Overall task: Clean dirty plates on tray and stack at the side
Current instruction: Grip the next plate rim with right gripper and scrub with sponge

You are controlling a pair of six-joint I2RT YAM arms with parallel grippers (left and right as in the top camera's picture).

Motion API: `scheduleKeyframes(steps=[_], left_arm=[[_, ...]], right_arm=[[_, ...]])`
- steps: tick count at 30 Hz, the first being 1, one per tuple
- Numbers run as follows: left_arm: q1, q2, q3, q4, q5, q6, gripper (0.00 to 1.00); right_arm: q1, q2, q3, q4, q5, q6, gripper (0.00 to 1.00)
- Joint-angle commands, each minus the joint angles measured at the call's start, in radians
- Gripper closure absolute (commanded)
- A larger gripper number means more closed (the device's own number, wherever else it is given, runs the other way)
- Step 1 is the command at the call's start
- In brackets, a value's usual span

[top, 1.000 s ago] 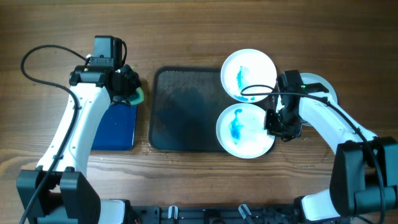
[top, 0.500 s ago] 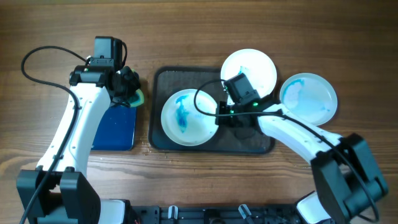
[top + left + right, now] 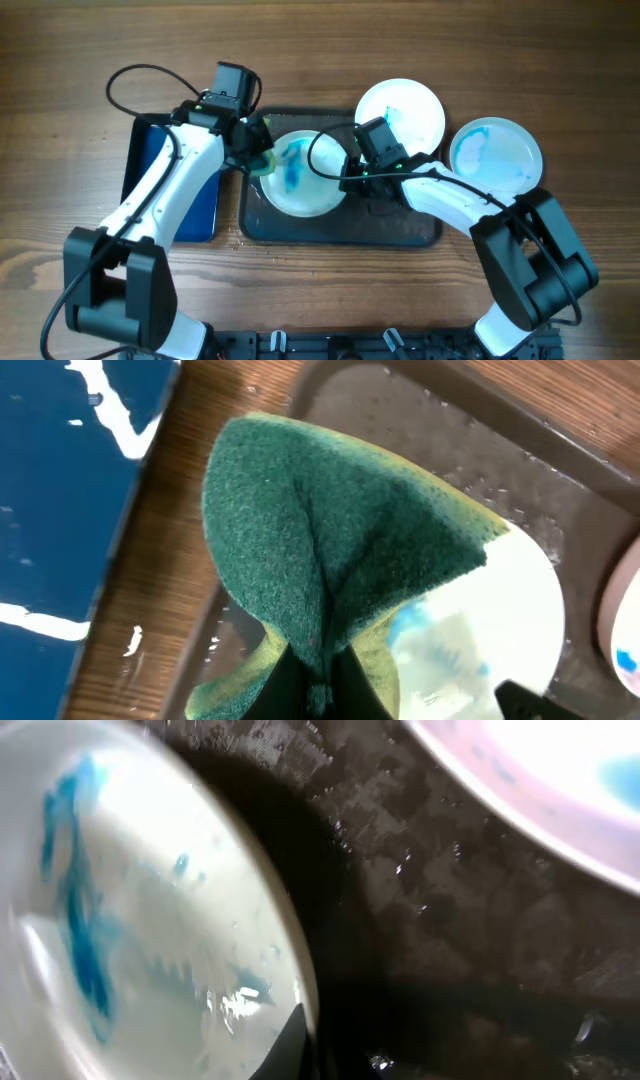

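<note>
I should scrub the plate's middle (image 3: 302,176) with the green sponge, using my left gripper, because blue streaks (image 3: 291,166) smear the white plate while the sponge hangs over the tray rim.
A white plate with blue streaks (image 3: 300,178) lies on the left half of the dark tray (image 3: 390,228). My right gripper (image 3: 350,178) is shut on its right rim; the right wrist view shows the plate (image 3: 130,920) with a finger over its edge (image 3: 290,1030). My left gripper (image 3: 257,152) is shut on a folded green sponge (image 3: 264,163) at the plate's left edge. In the left wrist view the sponge (image 3: 330,530) hangs over the tray rim and the plate (image 3: 510,610). A second smeared plate (image 3: 402,112) overlaps the tray's far right corner. A third plate (image 3: 495,158) lies on the table to the right.
A narrower black tray with a blue inside (image 3: 170,195) lies left of the dark tray, under my left arm, and shows in the left wrist view (image 3: 60,480). Water drops wet the dark tray (image 3: 450,920). Cables loop above both arms.
My right gripper slid the streaked plate from the tray's right end to its left half. My left gripper carried the sponge right from the blue tray to the plate's left edge.
</note>
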Motion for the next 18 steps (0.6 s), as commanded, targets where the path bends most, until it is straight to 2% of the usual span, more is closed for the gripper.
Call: scheduleKeyframes(steps=[1,2,4,10,12,14,16,17,18], left_arm=[[-0.064,0.044,0.01,0.035,0.024,0.012,0.96],[-0.085,0.067,0.01,0.042,0.03,0.014,0.96],[-0.114,0.13,0.01,0.072,0.128,0.103,0.96],[-0.117,0.279,0.01,0.078,0.169,0.156,0.96],[-0.117,0.297,0.01,0.097,0.322,0.233,0.96],[-0.122,0.299,0.01,0.138,0.552,0.355,0.96],[-0.123,0.299,0.01,0.174,0.505,0.359,0.96],[-0.123,0.299,0.01,0.19,0.409,0.336,0.96],[-0.122,0.299,0.01,0.205,0.227,0.277,0.96]], right_arm=[[-0.006,0.026,0.01,-0.003,-0.007,0.003,0.96],[-0.006,0.026,0.01,-0.006,-0.011,0.002,0.96],[-0.006,0.026,0.01,-0.006,-0.017,-0.001,0.96],[-0.006,0.026,0.01,-0.006,-0.021,0.0,0.96],[-0.006,0.026,0.01,-0.006,-0.022,-0.001,0.96],[-0.006,0.026,0.01,-0.005,-0.022,0.0,0.96],[-0.006,0.026,0.01,-0.006,-0.022,-0.001,0.96],[-0.006,0.026,0.01,-0.006,-0.024,-0.001,0.96],[-0.006,0.026,0.01,-0.006,-0.024,-0.002,0.96]])
